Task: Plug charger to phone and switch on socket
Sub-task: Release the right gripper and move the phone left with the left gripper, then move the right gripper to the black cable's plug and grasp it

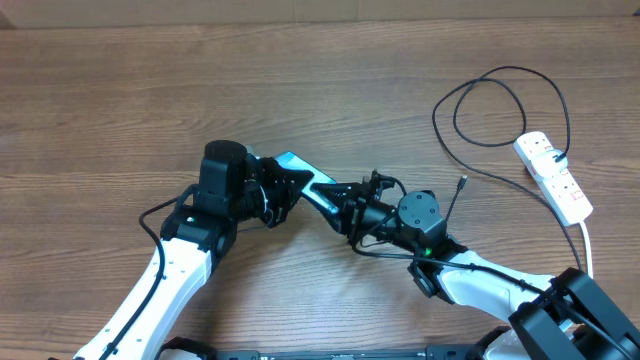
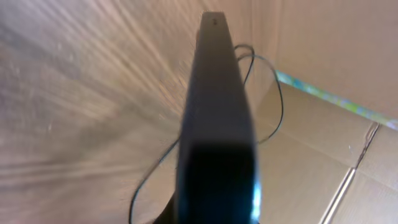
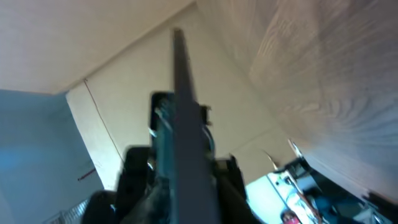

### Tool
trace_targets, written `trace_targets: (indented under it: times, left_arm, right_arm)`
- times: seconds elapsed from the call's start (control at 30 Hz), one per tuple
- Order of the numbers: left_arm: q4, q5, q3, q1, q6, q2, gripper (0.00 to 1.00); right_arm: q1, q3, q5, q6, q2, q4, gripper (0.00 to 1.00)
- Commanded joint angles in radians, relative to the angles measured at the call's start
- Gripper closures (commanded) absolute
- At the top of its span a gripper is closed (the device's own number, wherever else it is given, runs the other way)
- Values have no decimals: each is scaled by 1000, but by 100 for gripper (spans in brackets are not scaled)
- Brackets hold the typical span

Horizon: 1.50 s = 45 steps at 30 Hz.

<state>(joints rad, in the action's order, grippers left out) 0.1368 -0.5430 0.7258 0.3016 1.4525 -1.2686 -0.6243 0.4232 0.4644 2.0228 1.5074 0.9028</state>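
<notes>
My right gripper should open, as it is closed on the phone's end (image 1: 325,203), and take the charger's plug (image 1: 462,182) while my left gripper moves the phone left.
The phone (image 1: 312,187) is held off the table at the centre, tilted, between both grippers. My left gripper (image 1: 278,185) is shut on its left end and my right gripper (image 1: 352,212) is shut on its right end. In the left wrist view the phone (image 2: 216,124) shows edge-on and dark, running up from my jaws (image 2: 217,211). In the right wrist view it (image 3: 186,143) stands edge-on between my fingers (image 3: 193,211). The charger (image 1: 511,68) loops at the right, its plug tip lying free on the table. The socket (image 1: 555,178) lies at the far right.
The socket's thick white cord (image 1: 586,240) runs down toward the right arm's base. The thin black cable (image 2: 278,93) also shows behind the phone in the left wrist view. A cardboard wall stands past the table's far edge.
</notes>
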Motion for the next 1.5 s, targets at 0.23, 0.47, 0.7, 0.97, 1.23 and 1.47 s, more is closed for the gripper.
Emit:
trace_targets:
  times: [0.23,0.47,0.7,0.97,1.23,1.47]
  left_arm:
    - [-10,-17,8,-134,-150,-2,96]
    - [-11,-251,8,-251,-275,-57,96]
    - [-18,-547,8,-294,-446,-193,96]
    - [-21,-636,8,-294,-536,-263,96]
    - [-51,-686,8,-294,-555,-262,96]
    - [-63,-760,8,-294,-566,-262,96]
  right_arm:
    - [-9,4,42,-39,-7,-133,55]
    - [-8,4,-46,-833,-7,-108,41]
    - [-4,5,-186,-1197,-11,-307,16]
    - [125,140,-332,-1322,-115,-801,0]
    - [248,332,-640,-1411,-144,-1294,0]
    - [343,331,-695,-1413,-144,-1341,0]
